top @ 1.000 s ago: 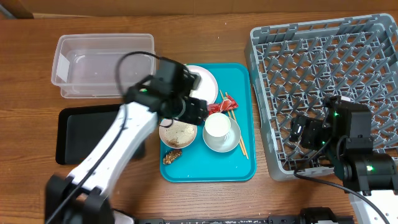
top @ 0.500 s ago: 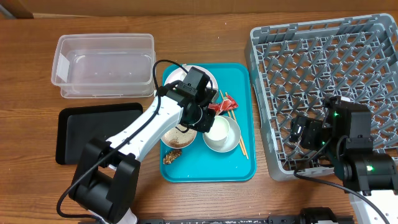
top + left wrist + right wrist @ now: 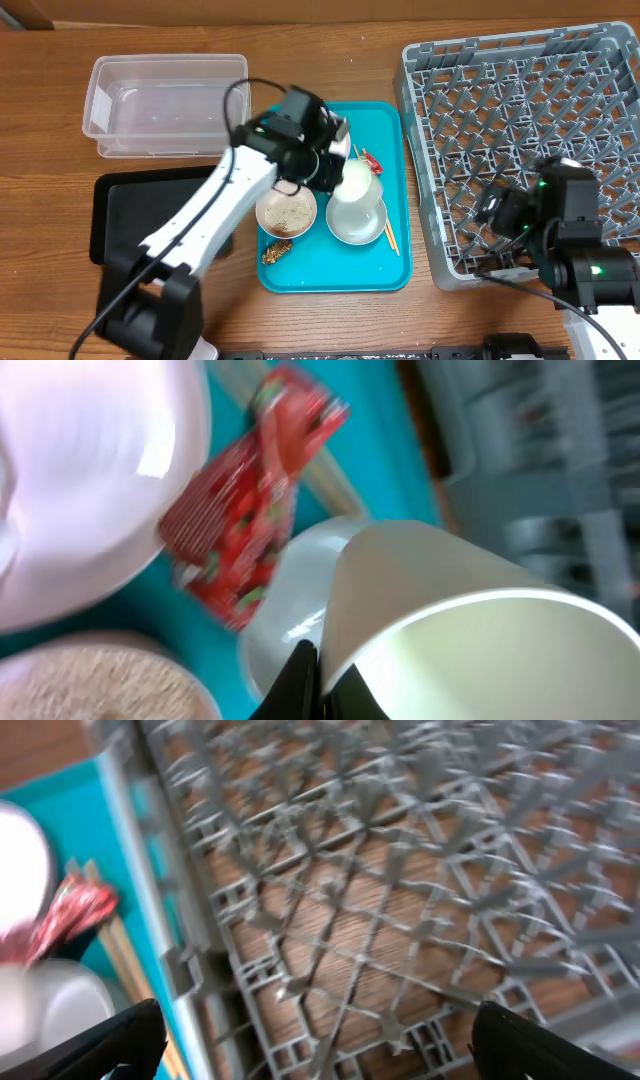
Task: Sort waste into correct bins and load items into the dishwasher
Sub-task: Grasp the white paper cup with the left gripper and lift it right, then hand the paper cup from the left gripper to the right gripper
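Note:
My right gripper needs to reach back over the rack's side (image 3: 424, 170) and take the white cup (image 3: 356, 182), because my left gripper is holding it short of the dish rack.
My left gripper (image 3: 335, 178) is shut on the rim of the white cup (image 3: 353, 182), which tilts above a small white bowl (image 3: 358, 222) on the teal tray (image 3: 330, 268). In the left wrist view one finger sits inside the cup (image 3: 470, 630) and one outside, with the left gripper (image 3: 322, 680) pinching the wall. The red wrapper (image 3: 250, 510) lies over the chopsticks (image 3: 389, 232) beside the plate (image 3: 337, 130). A second bowl (image 3: 286, 212) holds rice, and a brown chunk (image 3: 277, 253) lies below it. My right gripper (image 3: 330, 1055) hangs open over the dish rack (image 3: 530, 110).
The clear tub (image 3: 165, 100) stands at the back left with the black tray (image 3: 125, 215) in front of it. The left arm crosses over the black tray's right end. The rack's near left wall (image 3: 170, 920) runs close to the teal tray's edge.
The left gripper swung in over the tray, shut on the cup's rim and tipped the cup up off the bowl. The right arm has barely moved.

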{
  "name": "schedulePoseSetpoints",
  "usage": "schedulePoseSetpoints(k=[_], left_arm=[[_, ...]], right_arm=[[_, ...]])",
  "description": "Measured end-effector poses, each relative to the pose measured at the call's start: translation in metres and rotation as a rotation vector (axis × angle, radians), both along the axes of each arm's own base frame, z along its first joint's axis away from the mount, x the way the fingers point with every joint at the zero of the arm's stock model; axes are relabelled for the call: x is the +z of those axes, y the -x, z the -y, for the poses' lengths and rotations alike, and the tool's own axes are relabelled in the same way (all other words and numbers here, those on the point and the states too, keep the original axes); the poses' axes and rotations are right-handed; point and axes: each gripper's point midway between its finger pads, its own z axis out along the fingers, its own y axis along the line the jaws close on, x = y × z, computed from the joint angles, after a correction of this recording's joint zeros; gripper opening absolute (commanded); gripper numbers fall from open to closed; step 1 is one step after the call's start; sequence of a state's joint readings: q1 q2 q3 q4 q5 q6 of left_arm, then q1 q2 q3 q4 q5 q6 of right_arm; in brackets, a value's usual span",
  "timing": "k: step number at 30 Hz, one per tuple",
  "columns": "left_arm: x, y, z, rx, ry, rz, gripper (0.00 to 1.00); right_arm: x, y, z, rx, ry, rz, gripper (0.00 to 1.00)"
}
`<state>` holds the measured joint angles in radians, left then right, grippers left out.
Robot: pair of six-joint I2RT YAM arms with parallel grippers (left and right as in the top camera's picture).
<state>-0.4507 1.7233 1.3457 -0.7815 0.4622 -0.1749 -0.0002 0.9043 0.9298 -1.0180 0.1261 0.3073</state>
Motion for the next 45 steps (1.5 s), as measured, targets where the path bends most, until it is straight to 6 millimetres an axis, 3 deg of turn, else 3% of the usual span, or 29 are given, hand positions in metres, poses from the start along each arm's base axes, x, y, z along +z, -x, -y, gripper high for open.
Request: schedulePoseSetpoints(k=[3,5,9,13,16,23,36,40,44,45], left_arm=[[0.039,-0.016,0.012,-0.002,0.211,0.039,0.04],[0.058,-0.026,0.015,0.002,0.331,0.04,0.04],[0.094,-0.033,0.018,-0.015,0.544,0.007,0.04],[0.114,-0.023,0.028,-0.07,0.668,-0.065,0.04],[0.119,-0.014,0.036,-0.102,0.708,-0.121,0.04],[0.124,0.005,0.052,-0.156,0.736,-0.188,0.04],[0.135,0.028,0.08,-0.25,0.767,-0.215,0.04],[0.135,0.032,0.084,-0.254,0.769,-0.233,0.04],[0.136,0.037,0.088,-0.265,0.768,-0.24,0.04],[0.136,0.038,0.089,-0.268,0.769,-0.244,0.04]], right_arm=[[0.015,-0.019,0.009,-0.072,-0.066,0.107,1.0],[0.03,-0.037,-0.001,-0.005,-0.149,0.198,1.0],[0.056,-0.055,-0.059,0.362,-0.37,0.309,1.0],[0.072,-0.042,-0.111,0.693,-0.587,0.343,1.0],[0.081,-0.031,-0.13,0.838,-0.705,0.357,1.0],[0.092,-0.019,-0.143,0.959,-0.82,0.379,1.0],[0.094,-0.016,-0.145,0.994,-0.854,0.384,1.0],[0.094,-0.016,-0.146,1.004,-0.863,0.387,0.95],[0.102,-0.013,-0.148,1.049,-0.878,0.419,0.84],[0.104,-0.013,-0.149,1.062,-0.879,0.429,0.77]])
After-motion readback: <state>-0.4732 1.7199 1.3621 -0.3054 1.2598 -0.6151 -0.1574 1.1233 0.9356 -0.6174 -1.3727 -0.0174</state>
